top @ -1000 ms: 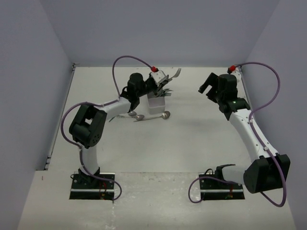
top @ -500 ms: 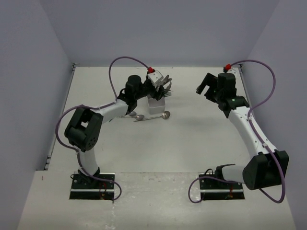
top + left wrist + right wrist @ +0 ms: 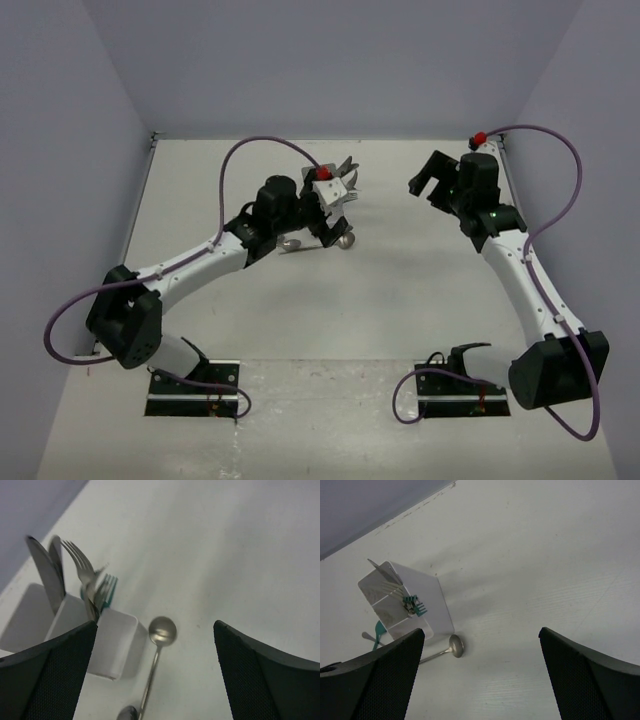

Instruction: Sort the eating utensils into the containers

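I can see the silver spoon's thin handle (image 3: 154, 666) running lengthwise between my left gripper's open fingers, so I should now lower them until they can close across that handle (image 3: 147, 689).
The white container (image 3: 116, 641) stands at the left of the left wrist view. Silver knives (image 3: 46, 575), silver forks (image 3: 80, 570) and a teal fork (image 3: 108, 587) stick out of its compartments. On the table beside it lies a silver spoon (image 3: 162, 630), and a second spoon bowl (image 3: 128, 713) shows at the bottom edge. My left gripper (image 3: 155, 626) hovers open above that spoon, holding nothing. Seen from above, the left gripper (image 3: 338, 212) covers most of the container. My right gripper (image 3: 425, 172) hangs open and apart at the right, looking at the container (image 3: 415, 597) and the spoon (image 3: 455, 646).
A teal spoon (image 3: 379, 630) lies on the table just beyond the container. The back wall runs close behind the container, and the side wall is near the right arm (image 3: 520, 260). Purple cables loop above both arms.
My left gripper went from shut to wide open, and the fork that stuck out beside it no longer shows there. The left arm stretched out, its elbow dropping to the lower left. The right arm barely moved.
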You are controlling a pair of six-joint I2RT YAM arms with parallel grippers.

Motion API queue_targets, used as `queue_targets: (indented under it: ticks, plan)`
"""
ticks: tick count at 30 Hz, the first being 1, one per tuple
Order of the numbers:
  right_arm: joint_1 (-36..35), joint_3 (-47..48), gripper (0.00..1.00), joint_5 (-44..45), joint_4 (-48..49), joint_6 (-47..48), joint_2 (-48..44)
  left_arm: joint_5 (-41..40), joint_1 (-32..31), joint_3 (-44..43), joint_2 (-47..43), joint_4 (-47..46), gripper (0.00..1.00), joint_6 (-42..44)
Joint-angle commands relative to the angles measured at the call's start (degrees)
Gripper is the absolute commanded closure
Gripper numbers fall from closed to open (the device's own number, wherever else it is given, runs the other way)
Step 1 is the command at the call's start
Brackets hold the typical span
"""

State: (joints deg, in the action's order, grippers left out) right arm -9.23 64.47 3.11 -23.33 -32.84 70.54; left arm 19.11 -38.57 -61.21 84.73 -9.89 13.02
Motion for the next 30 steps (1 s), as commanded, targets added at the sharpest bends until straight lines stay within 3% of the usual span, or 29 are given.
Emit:
queue_targets:
  ticks: [1,7,16,21,30]
  plan:
    - [0.27,-0.31,0.01,-1.71,-0.14,-0.03,-1.29,-3.03,-0.63,4.16,0.96,9.19,0.00,-1.04]
    - [0.27,0.04,0.01,-2.76,-0.31,0.14,0.20,-8.56,-2.13,5.23,6.57,8.75,0.00,-4.40]
    - [0.18,0.57,0.01,-4.61,-2.07,0.76,1.70,-18.58,-2.30,4.88,12.99,3.64,0.00,0.16]
    - [0.18,0.66,0.01,-4.08,-2.07,0.85,1.62,-17.45,-2.30,1.89,17.57,6.89,0.02,1.75]
    - [0.27,0.22,0.01,-3.64,-1.54,1.11,2.14,-23.06,-2.21,2.33,21.87,6.81,0.02,-0.09]
